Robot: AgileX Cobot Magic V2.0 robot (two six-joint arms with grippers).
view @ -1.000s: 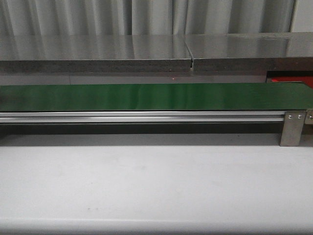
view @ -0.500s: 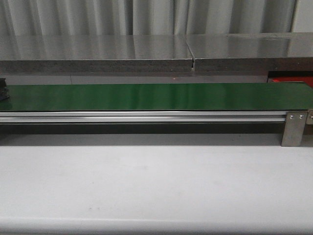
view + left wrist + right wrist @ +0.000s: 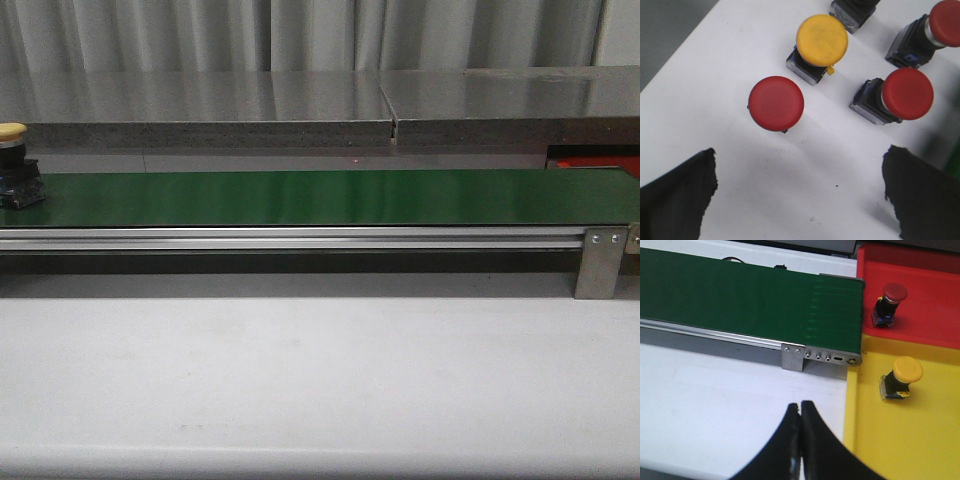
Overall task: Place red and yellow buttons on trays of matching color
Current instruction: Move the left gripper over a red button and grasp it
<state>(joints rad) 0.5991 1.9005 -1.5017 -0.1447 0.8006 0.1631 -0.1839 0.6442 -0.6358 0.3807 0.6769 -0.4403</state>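
Note:
My left gripper should keep going forward, because open white surface lies between its spread fingers and the nearest red button. It should close once the fingers are on both sides of the button.
A yellow button on a dark base rides the green belt at its far left end. In the left wrist view my left gripper is open and empty over a white surface, short of a red button, a yellow button and two more red buttons. My right gripper is shut and empty over the white table, near the belt's end. Beside it, a red button sits in the red tray and a yellow button in the yellow tray.
A metal bracket holds the belt's right end, also in the right wrist view. A grey shelf runs behind the belt. White table lies in front. A dark button base shows at the left wrist view's edge.
A yellow button has come into the front view on the belt's far left end, moving rightward. Neither arm shows in the front view.

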